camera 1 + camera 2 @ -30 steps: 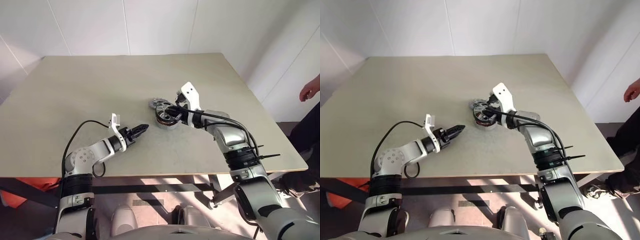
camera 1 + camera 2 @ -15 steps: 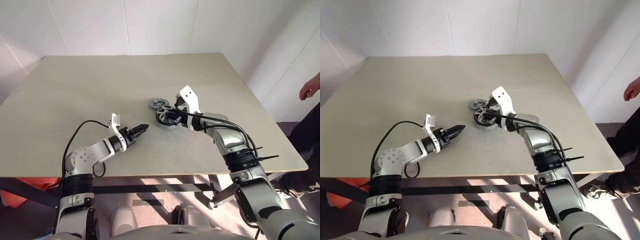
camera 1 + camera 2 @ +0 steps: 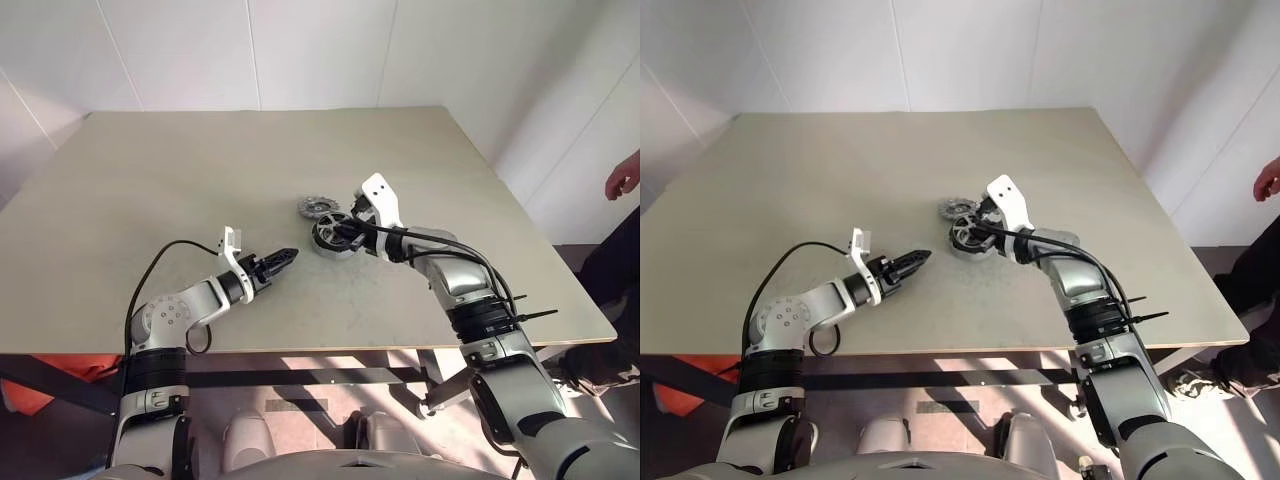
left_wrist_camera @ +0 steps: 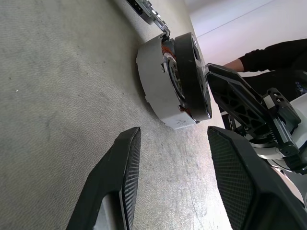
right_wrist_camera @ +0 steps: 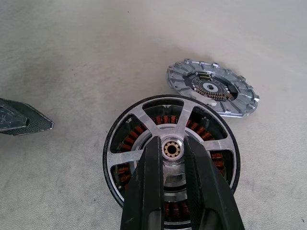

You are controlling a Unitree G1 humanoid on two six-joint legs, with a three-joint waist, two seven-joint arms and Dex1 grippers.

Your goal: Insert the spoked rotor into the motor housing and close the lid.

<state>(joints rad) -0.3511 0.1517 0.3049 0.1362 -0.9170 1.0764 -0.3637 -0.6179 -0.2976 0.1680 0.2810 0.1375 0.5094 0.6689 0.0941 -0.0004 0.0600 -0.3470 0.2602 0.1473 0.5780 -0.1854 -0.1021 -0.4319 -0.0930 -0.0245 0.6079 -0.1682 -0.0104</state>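
Observation:
The robot should expect the lid (image 5: pixel 216 89) to trail along when it moves the motor housing by the housing's rim, because a pale strip (image 5: pixel 202 98) runs from the lid toward the housing.
The spoked rotor (image 5: pixel 144 125), with a black rim and pale spokes, is tilted over the grey motor housing (image 4: pixel 156 81), not yet seated in it. Copper windings show between its spokes, and its rim stands proud of the housing wall. My right gripper (image 5: pixel 171 141) reaches over it from the right. Its fingers (image 5: pixel 146 172) are closed on either side of the hub. The lid (image 5: pixel 212 93) lies tilted just behind the housing, its near edge propped up on the rim. My left gripper (image 3: pixel 283 258) hovers open and empty to the left of the housing, pointing at it.
The parts lie right of the middle of a beige table (image 3: pixel 200 170), with bare tabletop all around them. A person's hand (image 3: pixel 622 180) and dark sleeve show beyond the table's right edge.
My right gripper has lowered the rotor towards the housing and its fingers still hold it. The left arm has not moved.

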